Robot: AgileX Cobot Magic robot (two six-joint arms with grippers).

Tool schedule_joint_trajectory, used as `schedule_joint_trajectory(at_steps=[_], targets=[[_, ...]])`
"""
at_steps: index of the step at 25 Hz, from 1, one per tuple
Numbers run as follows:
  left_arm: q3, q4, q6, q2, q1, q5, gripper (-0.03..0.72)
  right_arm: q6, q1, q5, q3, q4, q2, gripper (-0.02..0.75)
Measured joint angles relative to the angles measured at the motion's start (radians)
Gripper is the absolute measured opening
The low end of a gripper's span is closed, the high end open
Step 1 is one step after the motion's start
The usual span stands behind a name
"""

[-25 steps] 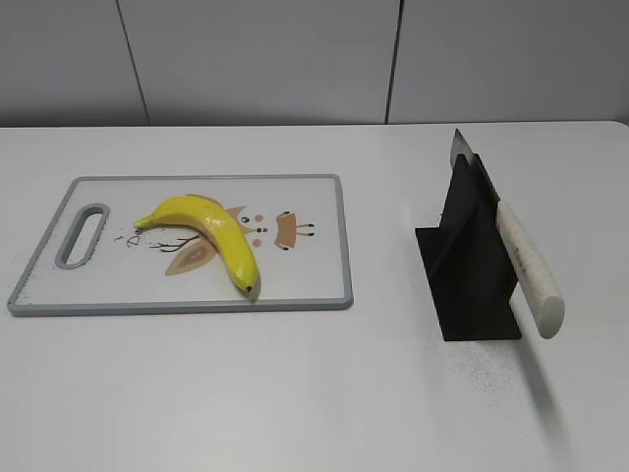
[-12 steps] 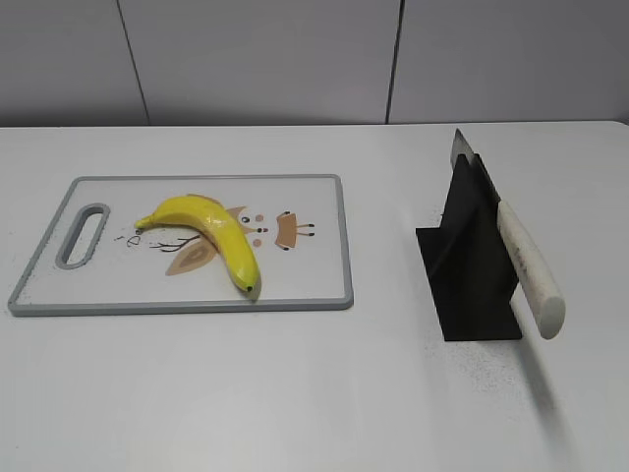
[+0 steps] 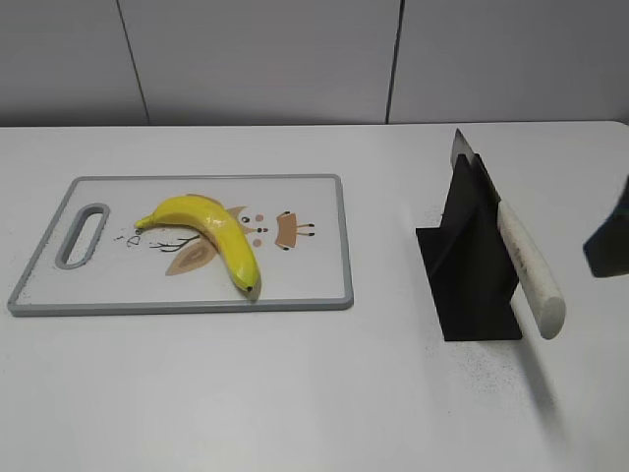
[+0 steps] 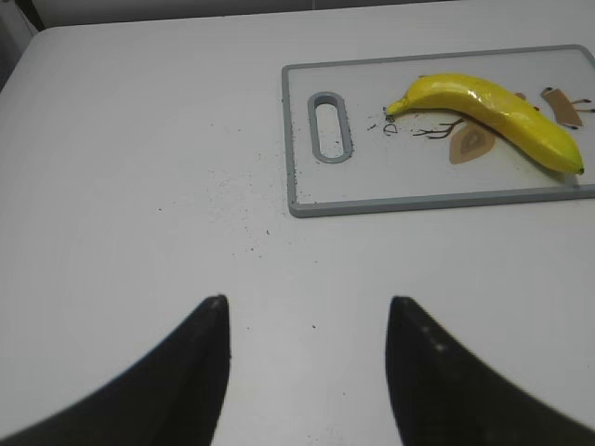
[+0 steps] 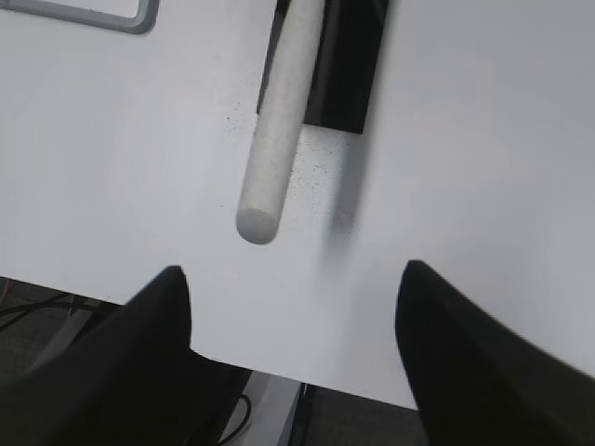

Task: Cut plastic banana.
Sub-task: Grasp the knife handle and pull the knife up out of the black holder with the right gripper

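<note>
The knife's blade (image 3: 531,267) is in the black stand's open slot (image 3: 478,173), so I expect the knife to come out and leave the stand upright when I raise the knife's handle.
A yellow plastic banana (image 3: 211,232) lies whole on a grey-rimmed white cutting board (image 3: 339,236) at the left of the table. It also shows in the left wrist view (image 4: 493,110). A knife with a white handle (image 3: 529,265) rests slanted in a black stand (image 3: 470,270), blade tip to the back. My left gripper (image 4: 308,302) is open and empty over bare table, well short of the board. My right gripper (image 5: 293,269) is open and empty at the table's near edge, just short of the knife handle's end (image 5: 272,139). A dark part of it shows at the exterior view's right edge (image 3: 609,244).
The white table's front edge (image 5: 279,367) runs under my right gripper, with cables below. The board has a handle slot (image 4: 327,125) at its left end. A grey panelled wall (image 3: 295,59) stands behind the table.
A dark part of my right gripper has come into the exterior view at the right edge. The banana, board, knife and stand have not moved.
</note>
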Motion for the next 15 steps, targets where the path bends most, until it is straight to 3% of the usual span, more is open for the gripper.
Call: schedule_joint_trajectory(at_steps=[15], targets=[[0.0,0.001,0.0,0.0,0.0,0.0,0.526,0.002,0.0,-0.104,-0.043,0.04,0.41,0.516]])
